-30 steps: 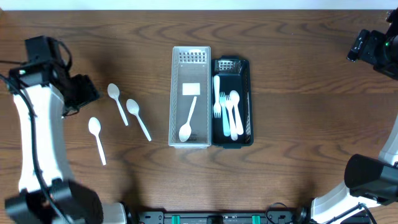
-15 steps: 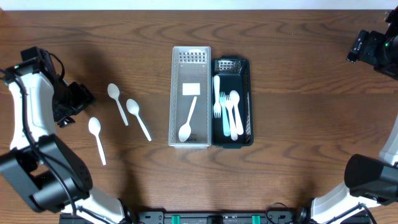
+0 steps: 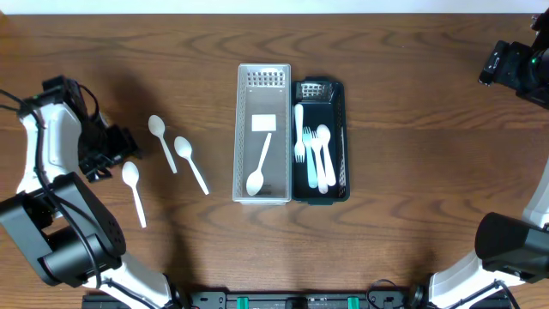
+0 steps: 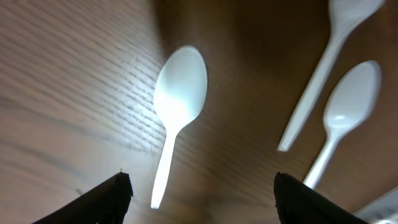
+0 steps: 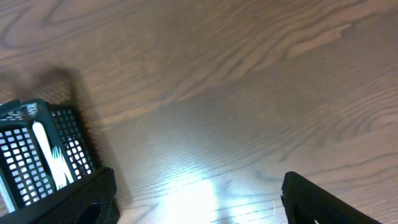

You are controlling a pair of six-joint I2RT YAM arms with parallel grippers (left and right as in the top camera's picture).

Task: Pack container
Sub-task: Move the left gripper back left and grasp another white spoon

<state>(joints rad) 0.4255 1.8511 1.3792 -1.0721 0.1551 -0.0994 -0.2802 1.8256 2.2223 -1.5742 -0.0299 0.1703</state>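
My left gripper is open, and the nearest spoon's handle [image 3: 140, 209] points into the gap between its fingers. I should keep going down until the fingers are on both sides of the spoon's neck [image 3: 134, 187], then close them.
Three white plastic spoons lie loose on the table at the left: one nearest my left gripper [image 3: 132, 192], one [image 3: 161, 142] and one [image 3: 190, 163]. The white basket [image 3: 241, 129] holds one white spoon [image 3: 259, 167]. The black basket [image 3: 339, 137] beside it holds white forks [image 3: 316, 154]. My left gripper [image 3: 110, 154] is open and empty, just left of the nearest spoon [image 4: 176, 112], whose handle still lies below my fingers [image 4: 202, 199]. The other two spoons show in the left wrist view [image 4: 345, 118] [image 4: 323, 62]. My right gripper [image 5: 199, 199] is open and empty, high at the far right [image 3: 515, 64].
The black basket's corner [image 5: 37, 149] with a fork shows at the left of the right wrist view. Both baskets stand side by side at the table's middle. Bare wood surrounds the right arm.
My left arm has swung down and right, bringing the open gripper close to the nearest spoon. The spoons, baskets and right arm have not moved.
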